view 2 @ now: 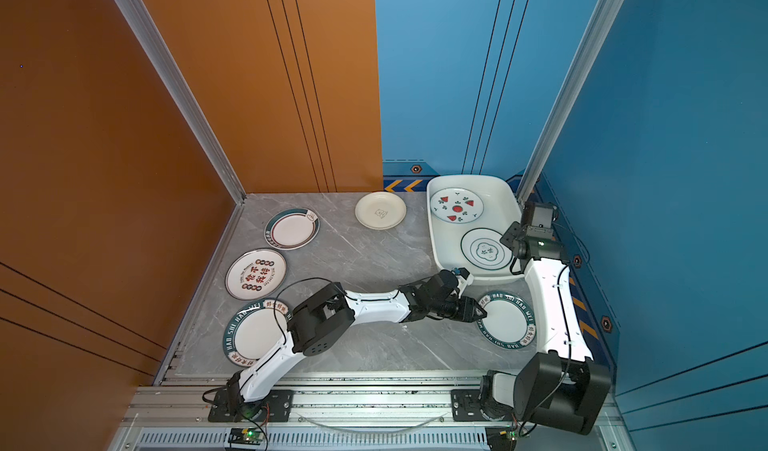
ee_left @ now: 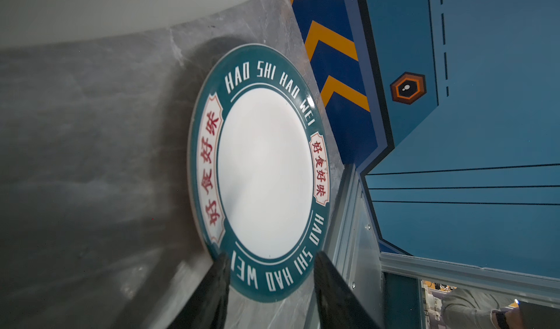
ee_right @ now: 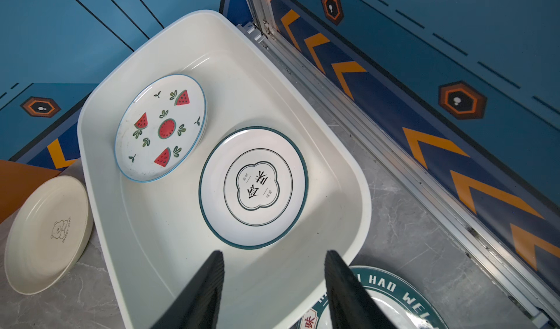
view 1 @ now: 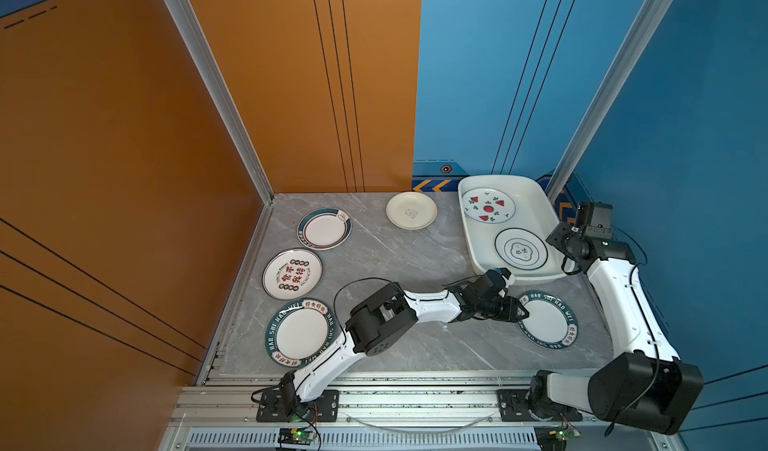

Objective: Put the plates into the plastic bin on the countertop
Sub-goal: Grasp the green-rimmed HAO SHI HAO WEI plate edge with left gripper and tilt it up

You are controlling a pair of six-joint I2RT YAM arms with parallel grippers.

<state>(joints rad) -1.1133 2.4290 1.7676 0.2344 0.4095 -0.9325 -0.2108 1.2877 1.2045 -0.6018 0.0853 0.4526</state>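
Observation:
My left gripper should carry the lettered plate (view 1: 549,320) over the open countertop (view 1: 420,254) to my right gripper, because the plate lies between the bin and my right arm's base.
My left gripper (view 1: 527,314) reaches across to a green-rimmed "HAO SHI HAO WEI" plate (view 1: 550,322) lying on the countertop (view 1: 395,262) in front of the plastic bin (view 1: 467,228). In the left wrist view its jaws (ee_left: 271,264) stand apart on either side of that plate's (ee_left: 266,173) near rim. My right gripper (ee_right: 274,260) is open and empty above the bin's near corner. A watermelon plate (ee_right: 160,127) and a green-ringed plate (ee_right: 254,188) lie in the bin.
Four more plates lie on the countertop: a cream one (view 1: 411,210) beside the bin, and a green-rimmed one (view 1: 324,228), a red-character one (view 1: 292,273) and a second lettered one (view 1: 301,332) along the left. Walls close in the left, back and right.

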